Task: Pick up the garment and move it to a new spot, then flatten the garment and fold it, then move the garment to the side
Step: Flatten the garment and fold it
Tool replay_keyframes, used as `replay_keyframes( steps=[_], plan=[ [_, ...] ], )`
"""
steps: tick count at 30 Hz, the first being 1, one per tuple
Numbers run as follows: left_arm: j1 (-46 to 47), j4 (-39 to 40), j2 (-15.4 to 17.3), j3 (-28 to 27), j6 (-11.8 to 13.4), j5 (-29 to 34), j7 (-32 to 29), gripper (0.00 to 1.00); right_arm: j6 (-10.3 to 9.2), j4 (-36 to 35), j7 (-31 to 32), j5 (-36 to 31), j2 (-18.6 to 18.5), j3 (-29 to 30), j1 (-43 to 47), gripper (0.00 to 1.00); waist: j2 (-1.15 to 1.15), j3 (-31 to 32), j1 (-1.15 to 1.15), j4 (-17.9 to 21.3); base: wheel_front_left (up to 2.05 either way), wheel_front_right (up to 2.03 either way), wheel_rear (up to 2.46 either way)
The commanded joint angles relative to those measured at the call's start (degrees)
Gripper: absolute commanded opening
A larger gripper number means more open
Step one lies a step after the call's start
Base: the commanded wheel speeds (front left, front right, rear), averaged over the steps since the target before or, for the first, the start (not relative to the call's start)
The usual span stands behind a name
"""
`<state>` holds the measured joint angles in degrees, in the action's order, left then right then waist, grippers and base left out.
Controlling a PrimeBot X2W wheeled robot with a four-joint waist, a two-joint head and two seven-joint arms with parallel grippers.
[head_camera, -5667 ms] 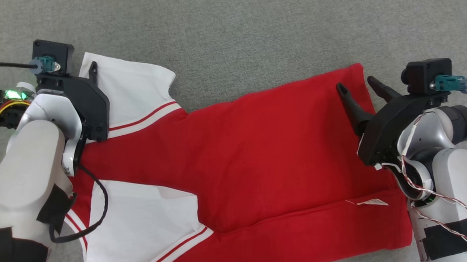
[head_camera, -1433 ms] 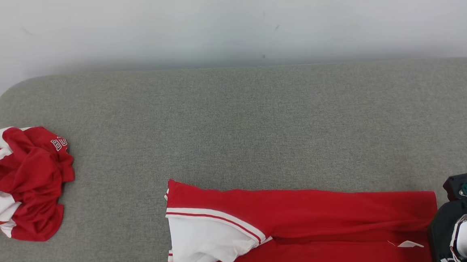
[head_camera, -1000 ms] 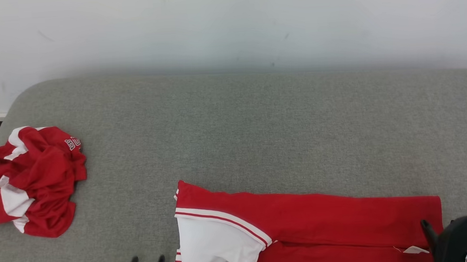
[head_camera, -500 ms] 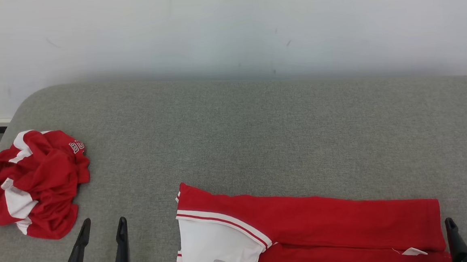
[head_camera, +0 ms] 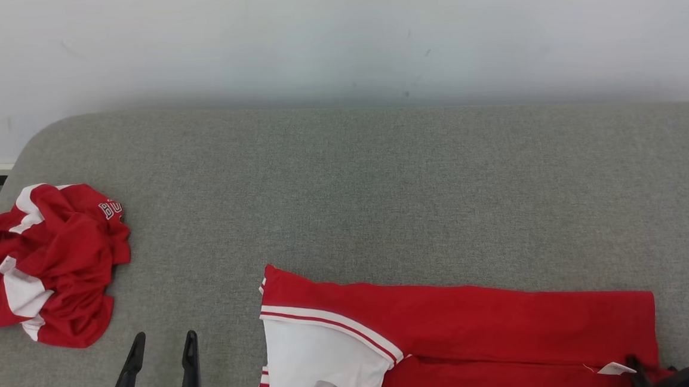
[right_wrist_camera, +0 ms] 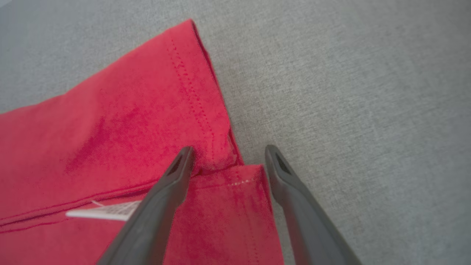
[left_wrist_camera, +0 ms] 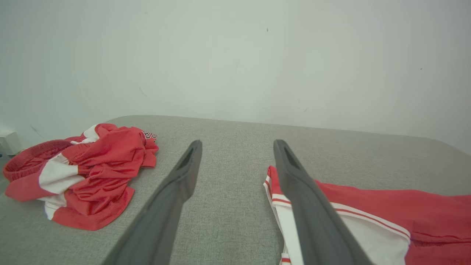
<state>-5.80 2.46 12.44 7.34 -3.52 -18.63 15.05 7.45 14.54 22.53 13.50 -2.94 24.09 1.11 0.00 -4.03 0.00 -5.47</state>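
My gripper will fold the hem (head_camera: 653,357), and the hem will bring both flaps over together and turn up the hidden bottom side, because the garment's flaps meet (head_camera: 503,360) along the middle.
The garment (head_camera: 478,329), red with a white sleeve, lies folded lengthwise on the grey cushion at the bottom centre of the head view. My left gripper (head_camera: 165,337) stands open and empty just left of it, over bare cushion. In the left wrist view the left gripper (left_wrist_camera: 238,143) points at the far wall, with the garment (left_wrist_camera: 404,209) beside its right finger. In the right wrist view my right gripper (right_wrist_camera: 229,149) hangs open over the garment's (right_wrist_camera: 128,129) right hem corner, holding nothing. One of its fingers (head_camera: 632,362) shows at the head view's bottom right.
A second red and white garment (head_camera: 50,265) lies crumpled at the cushion's left end, also visible in the left wrist view (left_wrist_camera: 92,173). A white wall (head_camera: 334,32) rises behind the grey cushion (head_camera: 380,185). A white label (right_wrist_camera: 106,212) sticks out of the fold.
Over the last seconds the camera rose and the garment went from spread to folded lengthwise. In the last half second my right gripper sank and shifted left over the hem; the left barely moved.
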Motion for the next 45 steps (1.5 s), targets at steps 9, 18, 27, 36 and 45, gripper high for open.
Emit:
replay_keyframes(
  steps=[9,18,27,36,45],
  plan=[
    [0.15,-1.06,-0.17,0.61,-0.33,0.34,0.23,1.00,0.10,7.16,1.43,0.95,0.48,-3.77,-1.55,0.35,0.00,-0.69,0.00,-0.48,0.00,0.00,0.00],
    [-0.58,-1.39,-0.15,0.91,-0.17,-0.09,0.23,1.00,0.00,10.34,-3.60,1.19,0.22,-3.10,-5.04,0.00,0.00,-0.41,0.00,-0.17,0.00,0.00,0.00],
    [-0.55,-1.00,-0.07,1.54,0.02,-0.47,0.02,1.00,0.00,5.15,-3.10,-0.97,-1.09,8.37,-8.46,0.00,0.00,-0.60,0.00,1.19,0.00,0.00,0.00],
    [-0.66,-1.40,-0.04,1.83,0.38,-0.59,-0.03,1.00,0.00,-6.32,0.97,-3.23,-0.85,19.36,-3.51,0.00,0.00,-0.24,0.00,1.95,0.00,0.00,0.00],
    [-1.28,-0.97,0.25,1.94,0.81,-1.24,-0.49,1.00,0.02,-18.47,8.78,10.84,0.07,0.35,2.98,0.00,0.00,0.92,0.00,2.60,0.00,0.00,0.00]
  ],
)
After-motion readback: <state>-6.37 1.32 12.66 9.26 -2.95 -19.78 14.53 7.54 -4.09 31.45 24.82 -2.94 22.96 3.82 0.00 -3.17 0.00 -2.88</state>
